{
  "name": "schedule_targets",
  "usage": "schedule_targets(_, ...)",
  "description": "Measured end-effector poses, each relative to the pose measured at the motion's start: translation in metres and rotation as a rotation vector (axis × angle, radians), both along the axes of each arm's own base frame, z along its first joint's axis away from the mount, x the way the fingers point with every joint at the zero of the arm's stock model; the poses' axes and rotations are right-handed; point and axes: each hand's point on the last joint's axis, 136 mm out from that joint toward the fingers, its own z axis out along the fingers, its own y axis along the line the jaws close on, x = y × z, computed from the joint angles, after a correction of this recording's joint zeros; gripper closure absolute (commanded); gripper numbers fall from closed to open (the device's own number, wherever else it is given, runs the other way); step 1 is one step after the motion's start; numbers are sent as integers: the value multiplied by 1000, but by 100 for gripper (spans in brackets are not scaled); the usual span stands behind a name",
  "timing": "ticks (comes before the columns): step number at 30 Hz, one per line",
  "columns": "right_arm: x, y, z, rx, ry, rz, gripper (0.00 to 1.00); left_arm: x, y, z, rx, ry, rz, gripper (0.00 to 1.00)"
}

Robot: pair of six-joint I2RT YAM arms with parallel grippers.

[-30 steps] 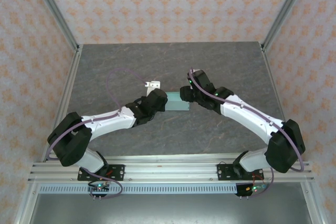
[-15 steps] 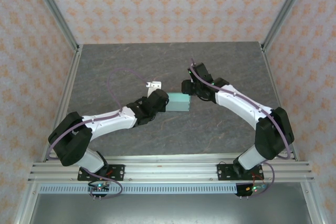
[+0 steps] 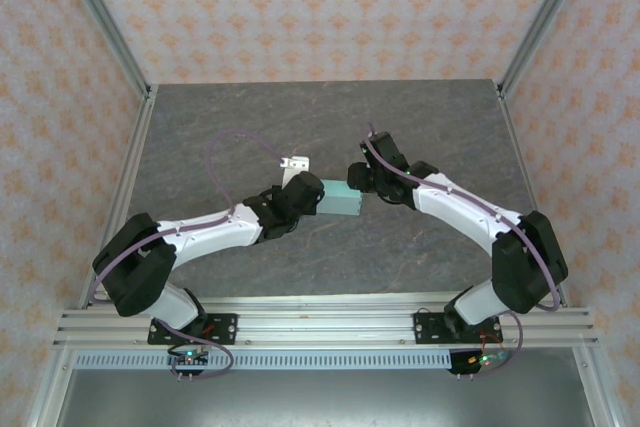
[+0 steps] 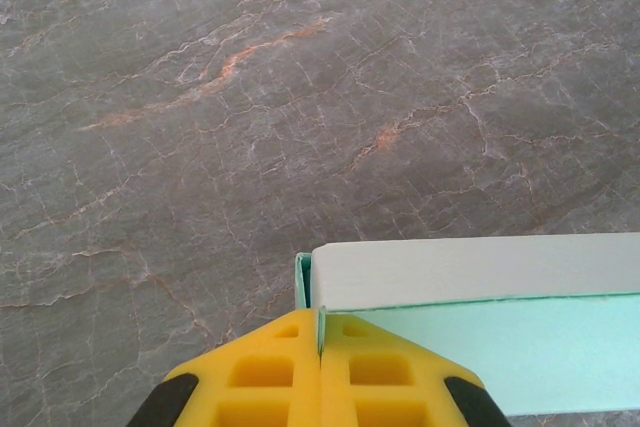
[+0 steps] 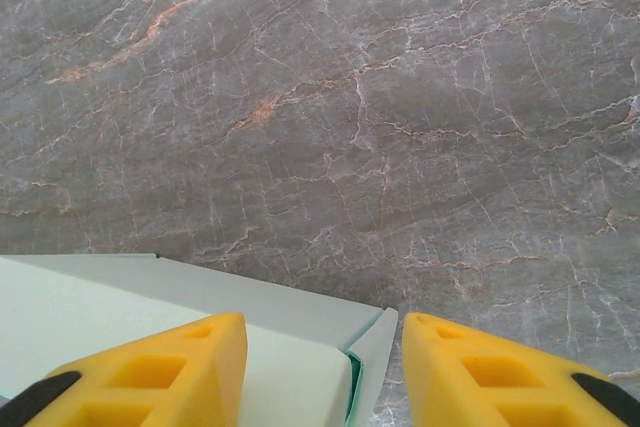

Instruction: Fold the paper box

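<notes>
My left gripper is closed on the paper box's thin edge (image 4: pixel 321 314), next to the gaping end flap (image 4: pixel 303 279). So next my left gripper opens, moves back and puts its fingers on both sides of that end flap.
The paper box (image 3: pixel 341 203) is a small pale mint-blue rectangular box on the dark stone table, between my two grippers. My left gripper (image 3: pixel 312 197) is at its left end. In the left wrist view the yellow fingers (image 4: pixel 270 377) are shut on a thin edge of the paper box (image 4: pixel 480 272), gripper (image 4: pixel 320 325). My right gripper (image 3: pixel 358 183) is at the right end. In the right wrist view it (image 5: pixel 322 327) stands open. The box's end flap (image 5: pixel 372 352) sticks out between the fingers, apart from the right fingertip (image 5: pixel 430 332). The left fingertip (image 5: pixel 215 337) hangs over the box top (image 5: pixel 120 307).
A small white bracket-like piece (image 3: pixel 292 161) is fixed to the left gripper. Metal frame posts and patterned walls close in the table's left, right and far sides. Bare stone (image 3: pixel 330 117) stretches behind the box.
My right arm has swung its gripper down and slightly right onto the box's right end, and its jaws have narrowed a little. The box has tilted slightly. The left gripper holds still.
</notes>
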Motion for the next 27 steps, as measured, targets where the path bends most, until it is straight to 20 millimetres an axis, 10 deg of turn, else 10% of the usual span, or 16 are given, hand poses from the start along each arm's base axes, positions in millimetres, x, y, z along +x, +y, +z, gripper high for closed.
schedule_targets(27,-1,2,0,-15,-43,-12,58,-6,5,0,22,18,8,79)
